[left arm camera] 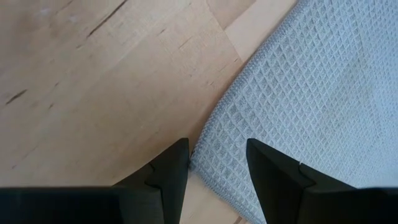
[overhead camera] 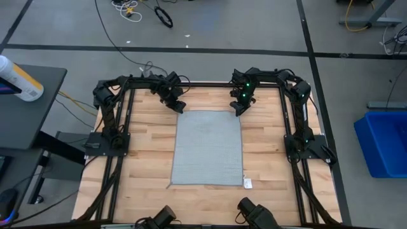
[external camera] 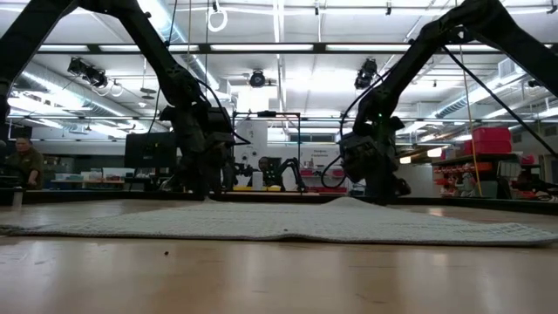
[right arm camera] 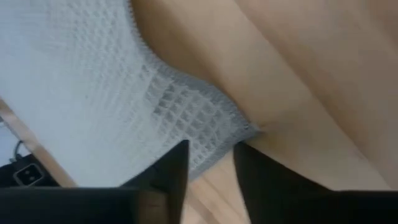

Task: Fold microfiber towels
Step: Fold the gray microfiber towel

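Note:
Next, I open my right gripper, put both its fingers around the corner's tip (right arm camera: 240, 132) and pinch there, because the towel corner's tip (right arm camera: 252, 130) pokes out past one finger.
The light grey-blue microfiber towel (overhead camera: 208, 147) lies spread flat on the wooden table, with its white tag (overhead camera: 247, 184) at the near right corner. My left gripper (overhead camera: 179, 107) is down at the towel's far left corner. It is open, and its fingers stand on either side of the corner's tip (left arm camera: 208, 163) with the cloth flat between them. My right gripper (overhead camera: 240, 109) is at the far right corner, closing on the cloth. In the low view the towel (external camera: 279, 222) humps up a little below my right gripper (external camera: 370, 187). My right gripper has the towel's far right corner (right arm camera: 208, 146) between its two fingers, just inside the tip (right arm camera: 249, 129), which sticks out past one finger. The fingers come from above, slanting down. The corner is raised slightly and the rest of the towel lies on the table.
The table's black frame rails (overhead camera: 127, 127) run along the left and right sides with the arm bases on them. Bare wood (overhead camera: 149, 152) shows on both sides of the towel. A blue bin (overhead camera: 385, 143) stands on the floor to the right.

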Tool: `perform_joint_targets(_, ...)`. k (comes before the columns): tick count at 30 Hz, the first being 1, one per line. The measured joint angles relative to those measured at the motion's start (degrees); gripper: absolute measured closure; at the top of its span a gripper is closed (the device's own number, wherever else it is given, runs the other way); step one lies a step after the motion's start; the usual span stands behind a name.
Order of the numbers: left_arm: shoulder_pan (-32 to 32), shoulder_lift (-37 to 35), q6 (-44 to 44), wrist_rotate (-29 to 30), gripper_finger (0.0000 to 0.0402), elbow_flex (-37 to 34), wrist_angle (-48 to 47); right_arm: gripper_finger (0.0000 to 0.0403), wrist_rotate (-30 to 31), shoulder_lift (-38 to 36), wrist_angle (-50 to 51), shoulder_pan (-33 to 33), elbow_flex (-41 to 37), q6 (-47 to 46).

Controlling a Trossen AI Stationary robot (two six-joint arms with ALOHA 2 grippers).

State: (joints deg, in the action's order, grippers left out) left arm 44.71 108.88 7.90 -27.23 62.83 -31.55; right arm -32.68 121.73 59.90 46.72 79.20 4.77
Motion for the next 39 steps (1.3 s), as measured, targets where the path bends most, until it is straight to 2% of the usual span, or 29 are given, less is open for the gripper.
perform_joint_targets(3, 0.0, 0.0, 0.0, 0.0, 0.023, 0.0, 0.26, 0.0362, 0.88, 0.06, -0.22, -0.05, 0.0, 0.82)
perform_joint_targets(5, 0.01, 0.0, 0.02, 0.01, 0.023, 0.0, 0.4, 0.0391, 0.97, 0.11, -0.25, -0.05, 0.0, 1.69)
perform_joint_targets(12, 0.0, 0.0, 0.02, 0.01, 0.023, 0.0, 0.5, 0.0397, 0.37, 0.15, 1.72, 0.64, -0.03, 4.74)
perform_joint_targets(16, 0.0, 0.0, 0.02, 0.01, 0.023, 0.0, 0.52, 0.0362, -0.56, 0.11, 2.91, 1.15, -0.13, 5.85)
perform_joint_targets(23, 0.0, 0.0, 0.02, -0.01, 0.023, 0.0, 0.52, 0.0239, -1.56, -0.02, 2.59, 2.02, -0.12, 6.22)
perform_joint_targets(27, 0.0, 0.0, 0.02, 0.01, 0.023, 0.0, 0.54, 0.0191, -1.97, -0.18, 1.71, 2.18, -0.11, 6.98)
perform_joint_targets(31, 0.0, 0.0, 0.02, 0.01, 0.023, 0.0, 0.58, 0.0181, -1.86, -0.24, 0.88, 2.34, -0.11, 7.03)
perform_joint_targets(39, 0.0, 0.0, 0.02, 0.12, 0.023, 0.0, 0.61, 0.0215, -1.52, -0.24, -1.83, 4.62, -0.11, 5.86)
